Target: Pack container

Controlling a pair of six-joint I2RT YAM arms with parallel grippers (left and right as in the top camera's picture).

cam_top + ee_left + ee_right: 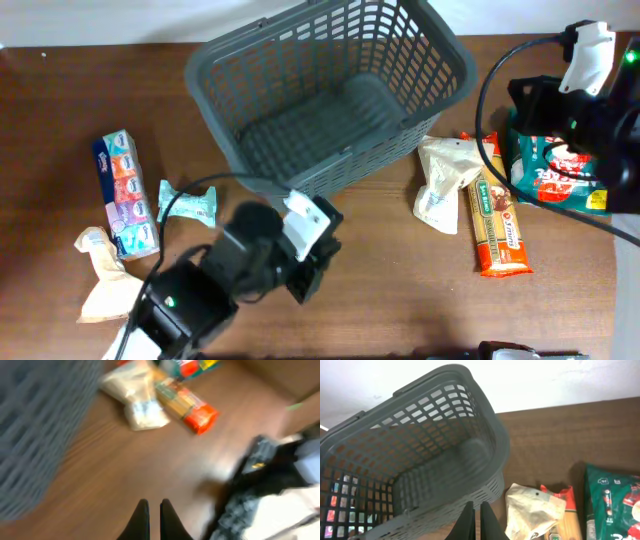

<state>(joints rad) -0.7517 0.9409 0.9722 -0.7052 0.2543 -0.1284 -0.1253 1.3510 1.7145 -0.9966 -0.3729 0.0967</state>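
Observation:
The robot's right gripper should move to the basket's end (452, 85) by the white pouch and help turn the basket square before packing, because the basket's near side (365, 158) slants.
The container (330, 90), a large dark grey slotted basket, stands at the back middle of the table, and nothing shows inside it. My left gripper (155, 506) is shut and holds nothing. It hovers over bare table in front of the basket's near corner (305, 280). In the blurred left wrist view, a white pouch (142, 410) and an orange pasta pack (187, 407) lie ahead of it. My right gripper (475, 508) is shut and empty, raised to the right of the basket (420, 435), with the white pouch (532, 510) below and to its left.
Left of the basket lie a tissue pack (125, 195), a teal packet (190, 203) and a beige packet (100, 270). To its right are the white pouch (445, 180), the orange pasta pack (497, 210) and a green bag (555, 170), partly under the right arm (590, 100).

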